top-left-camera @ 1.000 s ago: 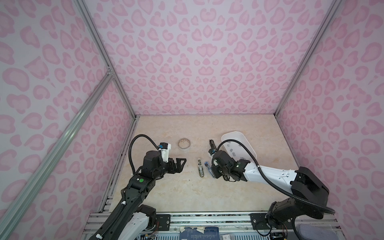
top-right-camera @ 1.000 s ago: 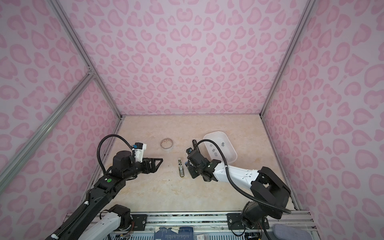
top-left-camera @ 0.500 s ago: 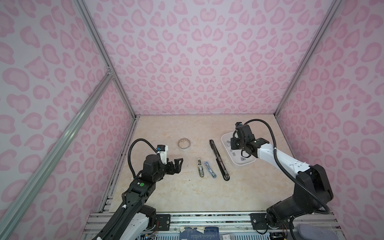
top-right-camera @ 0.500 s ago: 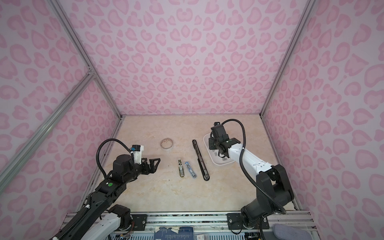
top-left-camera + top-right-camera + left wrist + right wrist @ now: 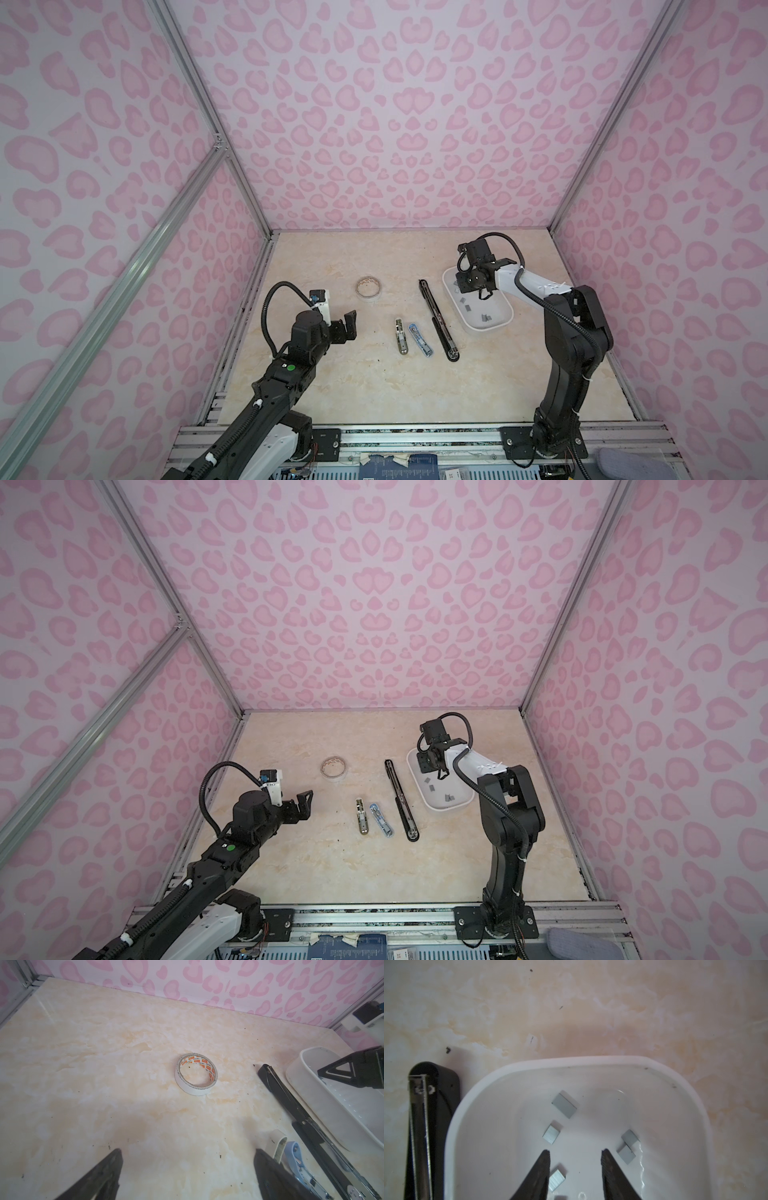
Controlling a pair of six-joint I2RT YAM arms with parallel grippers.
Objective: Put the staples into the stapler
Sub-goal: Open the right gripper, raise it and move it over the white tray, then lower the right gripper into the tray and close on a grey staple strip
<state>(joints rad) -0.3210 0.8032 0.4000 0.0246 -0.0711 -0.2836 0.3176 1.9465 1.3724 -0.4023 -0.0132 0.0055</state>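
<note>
With the farthest staple strip (image 5: 564,1105) lying clear of its neighbours and the tray's side, my right gripper should carry on toward that strip and close there.
Several small grey staples (image 5: 564,1104) (image 5: 468,308) lie loose in a white tray (image 5: 571,1060) (image 5: 490,330) at the back right. My right gripper (image 5: 576,1153) (image 5: 462,287) points down into the tray's far end, open and holding nothing. One strip (image 5: 556,1180) lies beside a finger. A long black stapler (image 5: 438,320) (image 5: 425,1126) lies opened flat just left of the tray, its metal channel showing. A small white stapler (image 5: 401,336) and a blue one (image 5: 420,340) lie beside it. Left of them, my left gripper (image 5: 188,1153) (image 5: 350,326) hovers open and empty.
A roll of white tape (image 5: 368,286) (image 5: 195,1074) lies behind the staplers, ahead of the left gripper. Pink patterned walls with metal frame posts close in the marble table on three sides. The right arm's base stands at the front right.
The right gripper left the staplers in the middle, swung back over the tray and opened wider. The black stapler now lies uncovered on the table. The left gripper drew back slightly.
</note>
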